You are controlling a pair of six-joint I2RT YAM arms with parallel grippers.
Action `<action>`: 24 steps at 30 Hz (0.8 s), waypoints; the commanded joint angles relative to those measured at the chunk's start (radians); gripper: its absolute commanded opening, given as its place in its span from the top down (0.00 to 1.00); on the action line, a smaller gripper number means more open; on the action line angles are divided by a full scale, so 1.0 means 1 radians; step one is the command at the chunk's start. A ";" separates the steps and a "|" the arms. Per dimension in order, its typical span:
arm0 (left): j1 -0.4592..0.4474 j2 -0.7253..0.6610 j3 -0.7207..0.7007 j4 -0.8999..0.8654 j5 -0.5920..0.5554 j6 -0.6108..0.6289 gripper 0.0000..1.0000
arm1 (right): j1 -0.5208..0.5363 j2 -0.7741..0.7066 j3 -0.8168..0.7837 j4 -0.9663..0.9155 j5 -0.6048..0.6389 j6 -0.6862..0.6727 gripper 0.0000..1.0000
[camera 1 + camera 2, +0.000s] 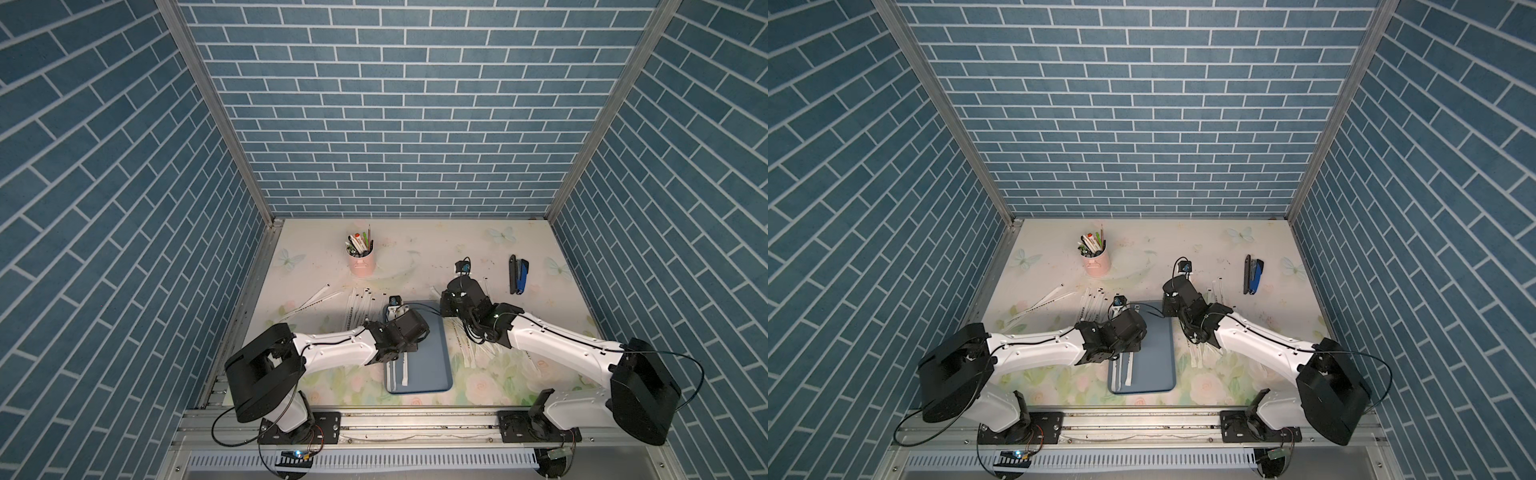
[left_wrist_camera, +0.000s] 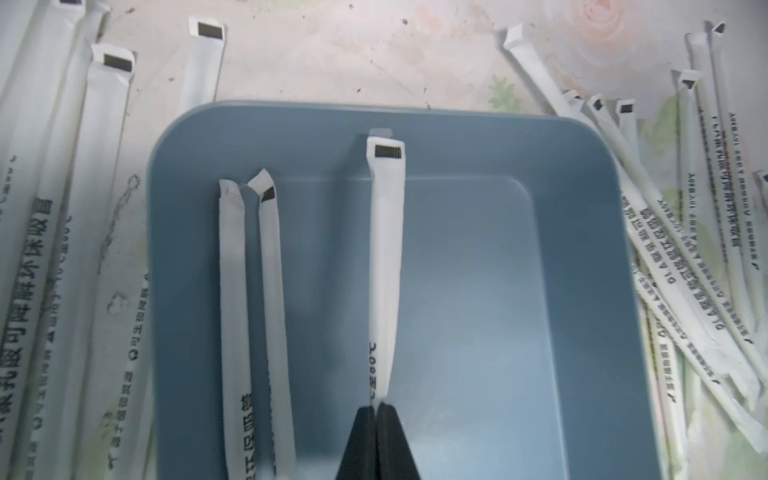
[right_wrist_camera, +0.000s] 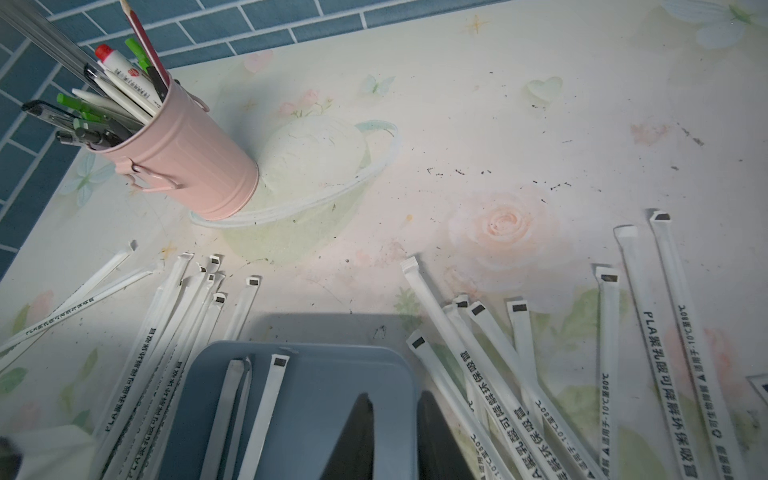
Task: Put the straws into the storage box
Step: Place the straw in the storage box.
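Note:
The held straw (image 2: 386, 248) lines up with the storage box's two straws, so the robot's left gripper should keep lowering it beside them until it meets the box's bottom (image 2: 325, 320).
The storage box (image 1: 432, 365) (image 2: 478, 291) is a shallow blue tray in the middle of the table. Two wrapped straws (image 2: 232, 291) lie side by side in it. My left gripper (image 2: 378, 409) hangs over the box, shut on a third straw (image 2: 386, 249), which points along the box towards its end wall. My right gripper (image 3: 395, 395) is open at the box's far right corner (image 3: 411, 374). One jaw stands over the inside and one outside the rim, with nothing held. Several loose straws lie on the table left (image 1: 357, 307) (image 3: 166, 332) and right (image 3: 490, 374) of the box.
A pink cup (image 1: 361, 262) (image 3: 187, 158) full of pens stands at the back left. A blue-and-black stapler (image 1: 519, 274) lies at the back right. Two more straws (image 1: 316, 299) lie crossed further left. Blue brick walls close in three sides.

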 commanded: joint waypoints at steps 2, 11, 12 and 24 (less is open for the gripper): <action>-0.002 0.030 -0.029 0.029 -0.035 -0.019 1.00 | -0.004 -0.021 -0.013 -0.014 0.007 -0.018 0.79; 0.001 0.002 -0.067 0.032 -0.050 -0.034 1.00 | -0.003 -0.008 -0.008 -0.009 -0.005 -0.019 0.79; 0.003 0.004 -0.072 0.035 -0.048 -0.033 1.00 | -0.004 -0.007 -0.009 -0.008 -0.005 -0.020 0.79; 0.017 0.022 -0.089 0.048 -0.051 -0.023 0.99 | -0.003 -0.007 -0.012 -0.008 -0.011 -0.017 0.79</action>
